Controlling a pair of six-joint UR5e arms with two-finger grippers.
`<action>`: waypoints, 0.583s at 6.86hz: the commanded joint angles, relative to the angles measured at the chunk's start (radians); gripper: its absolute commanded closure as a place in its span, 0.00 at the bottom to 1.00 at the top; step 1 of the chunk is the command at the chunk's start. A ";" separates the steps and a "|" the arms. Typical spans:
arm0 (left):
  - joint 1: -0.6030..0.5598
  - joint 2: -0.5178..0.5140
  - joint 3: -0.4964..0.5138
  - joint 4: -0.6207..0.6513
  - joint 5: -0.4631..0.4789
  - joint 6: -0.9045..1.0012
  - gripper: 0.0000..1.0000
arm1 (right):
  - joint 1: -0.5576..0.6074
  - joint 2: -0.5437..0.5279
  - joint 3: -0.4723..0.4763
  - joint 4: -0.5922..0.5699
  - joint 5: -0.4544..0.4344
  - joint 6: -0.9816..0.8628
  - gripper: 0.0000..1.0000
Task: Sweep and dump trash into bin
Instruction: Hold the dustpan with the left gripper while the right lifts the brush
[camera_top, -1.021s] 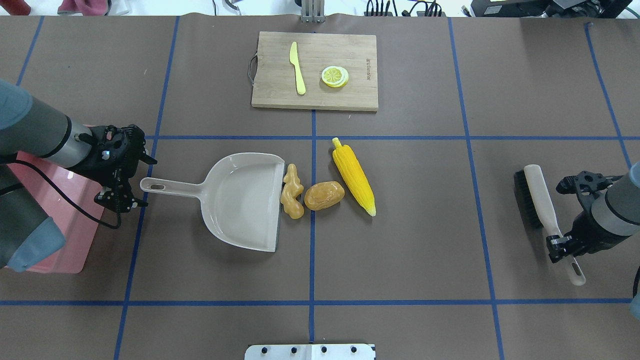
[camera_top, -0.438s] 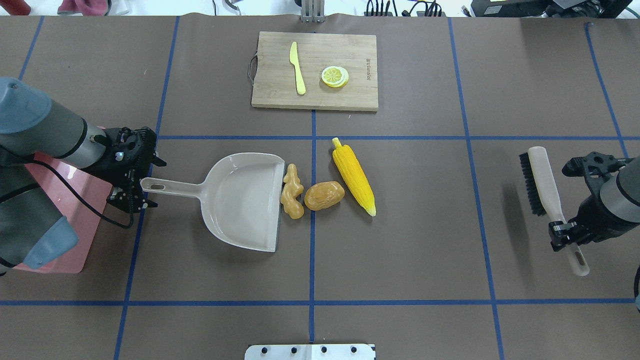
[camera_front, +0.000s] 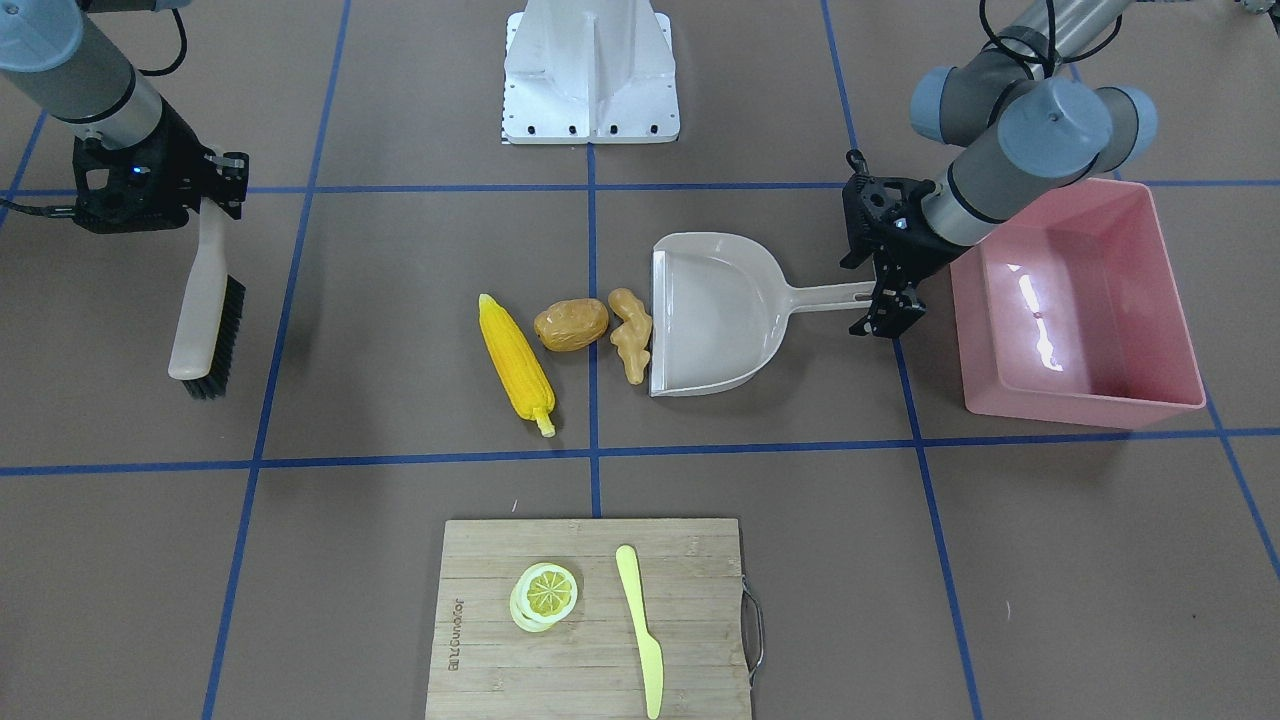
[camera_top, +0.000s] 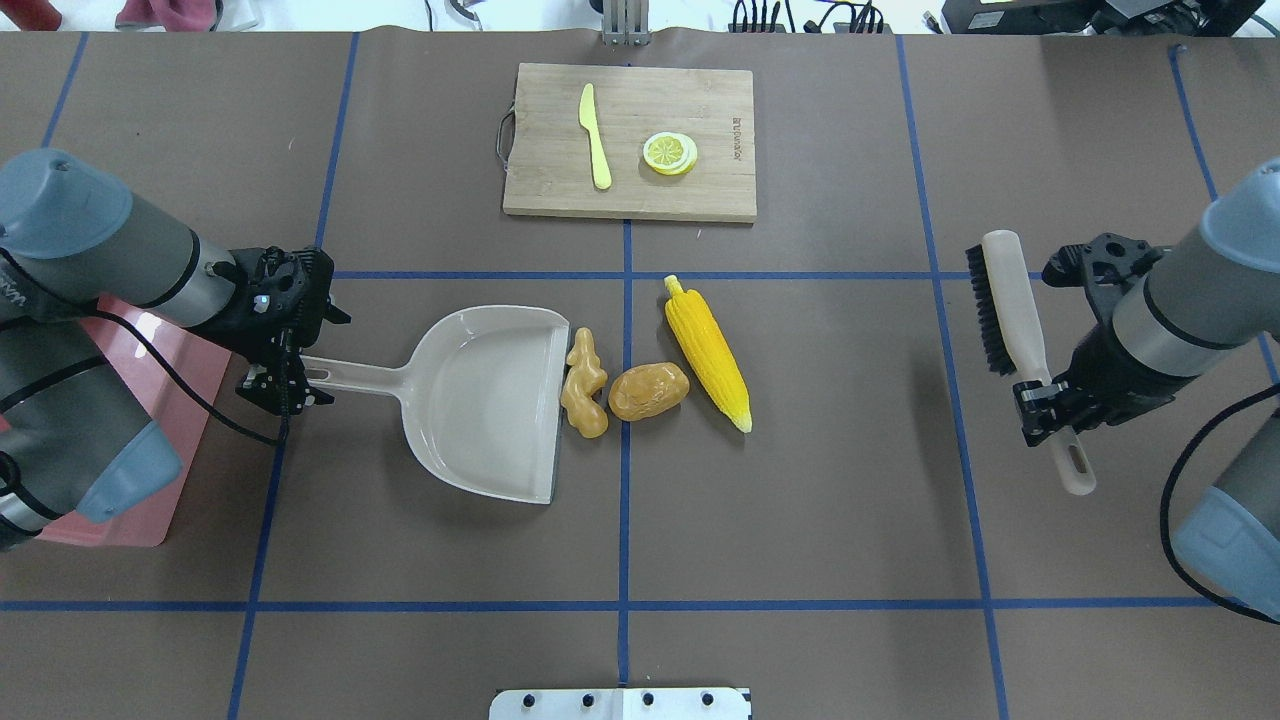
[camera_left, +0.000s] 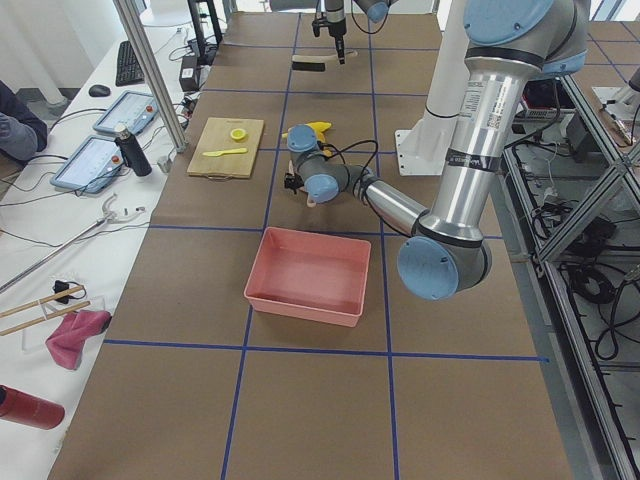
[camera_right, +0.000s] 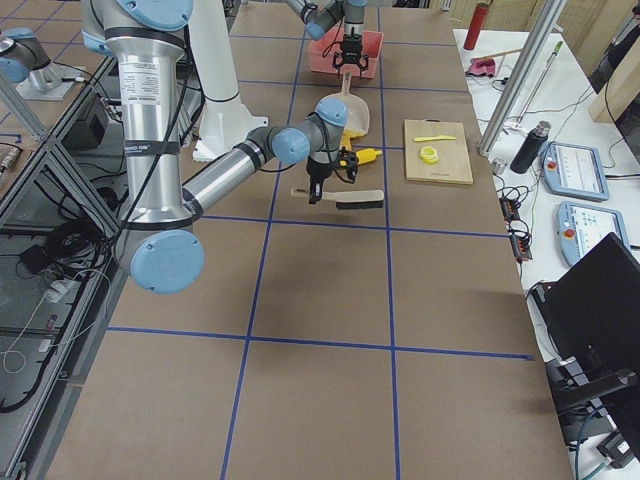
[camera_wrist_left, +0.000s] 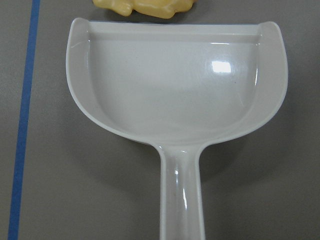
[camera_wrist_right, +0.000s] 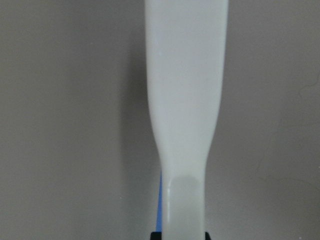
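Note:
The white dustpan's handle end is closed off by a raised rim (camera_front: 780, 302), so swept trash will slide back and stay inside when I lift the dustpan (camera_front: 715, 317).
The yellow corn cob (camera_top: 708, 352), tan-brown potato (camera_top: 648, 390) and knobbly ginger root (camera_top: 584, 385) lie in a row just right of the white dustpan's (camera_top: 490, 400) open lip; the ginger touches the lip. My left gripper (camera_top: 288, 368) is open, its fingers on either side of the dustpan handle's end, apart from it. The pink bin (camera_front: 1085, 405) stands behind that arm and looks empty. My right gripper (camera_top: 1045, 400) is shut on the white handle of a black-bristled brush (camera_top: 1008, 300), held above the table at the right.
A wooden cutting board (camera_top: 550, 180) at the far middle carries a pale yellow knife (camera_top: 595, 135) and a lemon slice (camera_top: 670, 153). The robot's white base plate (camera_front: 590, 70) is at the near edge.
My left gripper has moved right until its fingers straddle the dustpan handle's end. My right gripper has lifted the brush and carried it left and farther from the robot.

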 joint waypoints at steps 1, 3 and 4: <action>0.006 -0.003 0.047 -0.058 0.005 0.002 0.02 | -0.060 0.107 -0.001 -0.129 -0.094 -0.004 1.00; 0.009 -0.003 0.049 -0.059 0.005 -0.004 0.02 | -0.164 0.128 -0.017 -0.150 -0.229 -0.004 1.00; 0.012 -0.003 0.050 -0.059 0.005 -0.005 0.02 | -0.165 0.193 -0.026 -0.230 -0.236 -0.006 1.00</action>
